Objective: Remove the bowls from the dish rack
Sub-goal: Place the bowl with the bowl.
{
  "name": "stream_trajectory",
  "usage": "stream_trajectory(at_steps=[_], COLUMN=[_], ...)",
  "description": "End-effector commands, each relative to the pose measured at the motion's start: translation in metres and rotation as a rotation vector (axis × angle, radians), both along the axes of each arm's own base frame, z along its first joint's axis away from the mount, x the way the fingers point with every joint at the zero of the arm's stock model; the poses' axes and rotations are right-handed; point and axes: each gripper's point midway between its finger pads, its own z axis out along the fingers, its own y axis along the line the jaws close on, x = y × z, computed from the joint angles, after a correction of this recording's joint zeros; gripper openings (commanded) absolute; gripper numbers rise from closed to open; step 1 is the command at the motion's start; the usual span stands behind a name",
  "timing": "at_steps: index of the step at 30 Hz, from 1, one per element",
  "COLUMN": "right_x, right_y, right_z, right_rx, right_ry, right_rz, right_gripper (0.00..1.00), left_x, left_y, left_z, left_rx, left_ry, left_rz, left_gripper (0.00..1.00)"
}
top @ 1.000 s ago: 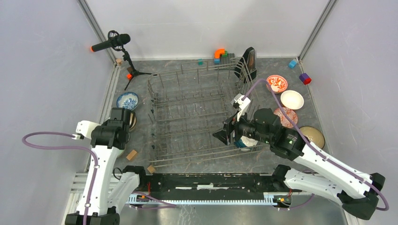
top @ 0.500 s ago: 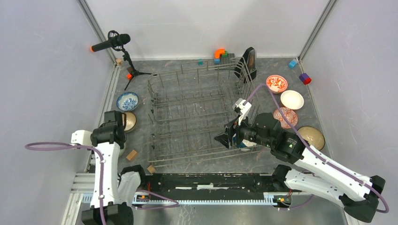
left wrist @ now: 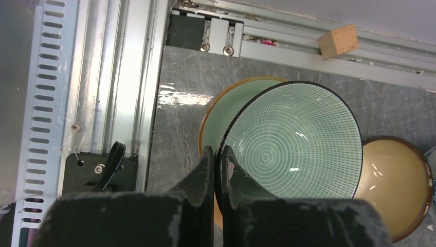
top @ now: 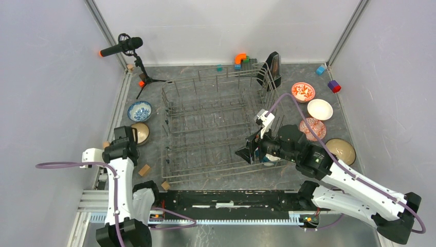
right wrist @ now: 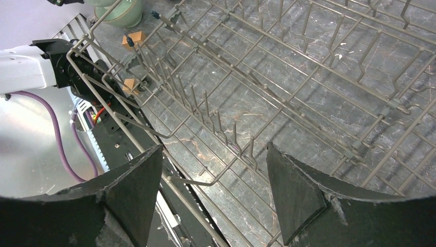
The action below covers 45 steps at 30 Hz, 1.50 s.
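My left gripper keeps lowering the green striped bowl point(left wrist: 295, 141), which hangs open side up above the orange-rimmed green bowl point(left wrist: 226, 108), until the striped bowl sits nested inside.
My left gripper point(left wrist: 217, 150) is shut on the black rim of a green striped bowl point(left wrist: 293, 139), one finger inside and one outside. That bowl hangs over an orange-rimmed green bowl point(left wrist: 226, 105), next to a tan bowl point(left wrist: 396, 185). In the top view the left gripper point(top: 123, 136) covers the held bowl, at the table's left edge beside the tan bowl point(top: 142, 133) and a blue-white bowl point(top: 139, 110). My right gripper point(right wrist: 215, 149) stands open and empty over the near right part of the dish rack point(top: 205, 118). A teal bowl point(top: 267, 159) shows partly under the right arm.
Right of the rack sit a red-floral bowl point(top: 303, 91), a white bowl point(top: 320, 109), a red-lattice bowl point(top: 314, 128) and a large tan bowl point(top: 343, 149). A microphone on a tripod point(top: 123, 47) stands back left. Wooden blocks point(top: 144, 170) lie near the rack's front left corner.
My left arm has drawn back towards the near left edge with the striped bowl in its grip. The right gripper has sunk slightly towards the rack's near side, still open.
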Motion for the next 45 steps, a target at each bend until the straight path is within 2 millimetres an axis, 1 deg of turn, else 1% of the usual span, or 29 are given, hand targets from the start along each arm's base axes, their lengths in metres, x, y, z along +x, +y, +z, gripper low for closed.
stream_trajectory(at_steps=[1, 10, 25, 33, 45], right_x=[0.002, 0.004, 0.005, 0.006, 0.007], right_y=[-0.002, -0.007, -0.014, -0.016, -0.018], right_z=[0.002, -0.001, -0.002, -0.004, -0.007], right_rx=[0.007, -0.005, -0.017, -0.03, -0.041], right_ry=[-0.035, -0.042, -0.054, -0.056, -0.063], right_rz=[-0.005, -0.025, -0.048, -0.053, -0.062], right_gripper=[0.79, 0.79, 0.79, 0.79, 0.8], left_x=[0.007, 0.006, 0.004, 0.003, 0.0], left_y=[0.007, 0.006, 0.009, 0.008, 0.01], left_z=[0.004, -0.011, -0.022, -0.028, -0.026], left_rx=[0.043, 0.042, 0.056, 0.044, 0.058], left_ry=[-0.082, -0.122, -0.113, -0.087, -0.067], left_rz=[0.021, 0.053, 0.07, 0.073, 0.085], left_gripper=[0.02, 0.02, 0.02, 0.14, 0.2])
